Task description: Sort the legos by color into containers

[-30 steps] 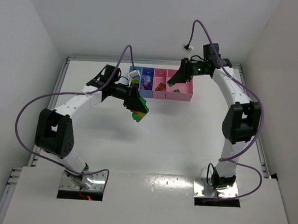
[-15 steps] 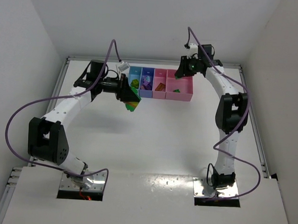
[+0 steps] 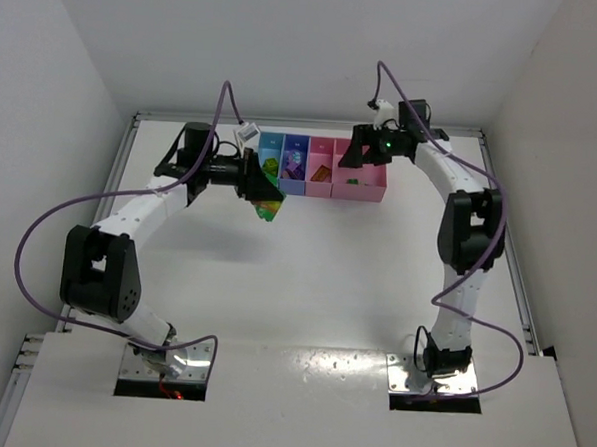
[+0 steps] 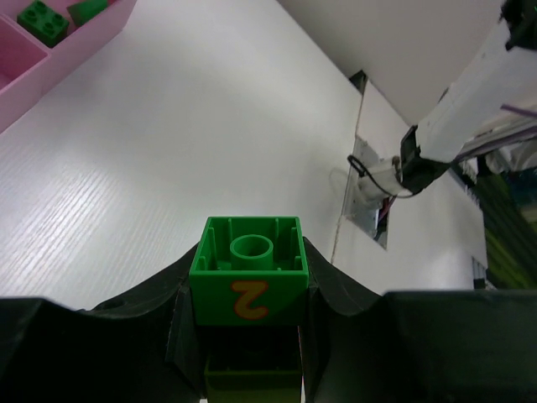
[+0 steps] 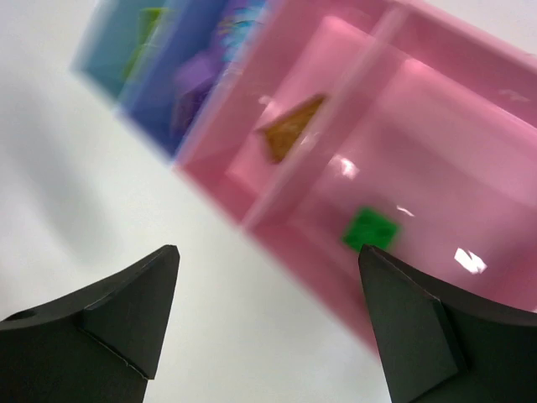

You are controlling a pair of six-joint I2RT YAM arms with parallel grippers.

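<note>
My open right gripper should now move toward the clump's lower bricks [image 3: 267, 208], which stick out free of my left gripper, until its fingers are on both sides of them [image 3: 269, 212].
My left gripper [image 3: 263, 194] is shut on a clump of legos [image 3: 269, 208], hanging just in front of the left containers [image 3: 320, 193]. In the left wrist view the clump's green brick [image 4: 249, 281] bears an orange "2", with a yellow-green brick [image 4: 252, 378] under it. My right gripper [image 3: 355, 159] hovers over the wide pink bin [image 3: 372, 191], open and empty [image 5: 268, 252]. A green lego [image 5: 371, 228] lies in that bin. An orange piece [image 5: 289, 130] lies in the narrow pink bin and purple ones [image 5: 201, 92] in the blue-purple bin.
The bins stand in a row at the back of the white table [image 3: 315, 284]. White walls close it on three sides. Purple cables [image 3: 48, 220] loop off both arms. The right arm's base [image 4: 394, 168] shows at the table's near edge.
My right gripper has opened over the wide pink bin, where a green lego now lies. My left arm swung left and back with its clump, then held still.
</note>
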